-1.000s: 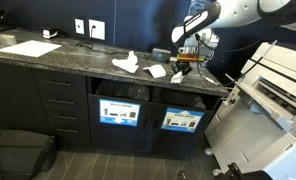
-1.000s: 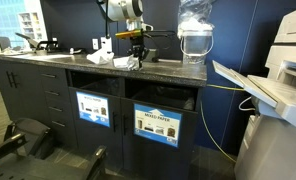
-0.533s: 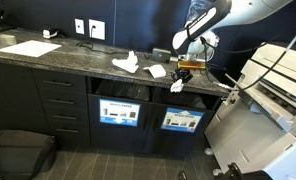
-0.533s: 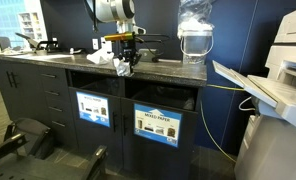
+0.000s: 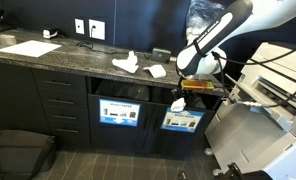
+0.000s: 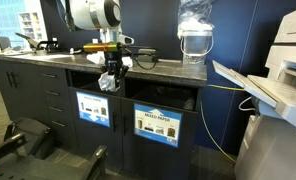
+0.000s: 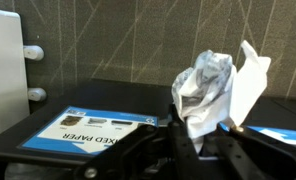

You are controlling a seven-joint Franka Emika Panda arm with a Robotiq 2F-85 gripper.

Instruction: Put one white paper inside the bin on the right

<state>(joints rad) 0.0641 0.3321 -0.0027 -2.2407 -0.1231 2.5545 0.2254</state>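
Observation:
My gripper is pointing the white paper down, but the bin's opening faces the front under the counter. Next, I lower the paper, tilt and reach in from the front.
My gripper is shut on a crumpled white paper and holds it out past the counter's front edge, level with the bin openings. It also shows in an exterior view, gripper over paper. In the wrist view the paper sticks up between the black fingers. The right bin has a blue label under its dark opening. Which bin the paper hangs in front of I cannot tell. Two more white papers lie on the counter.
The left bin carries a "mixed paper" label. A clear plastic bucket stands on the counter. A large printer stands close beside the bins. A black bag lies on the floor. Drawers are left of the bins.
The gripper, holding the crumpled paper, has moved from above the counter out over its front edge and down in front of the bins.

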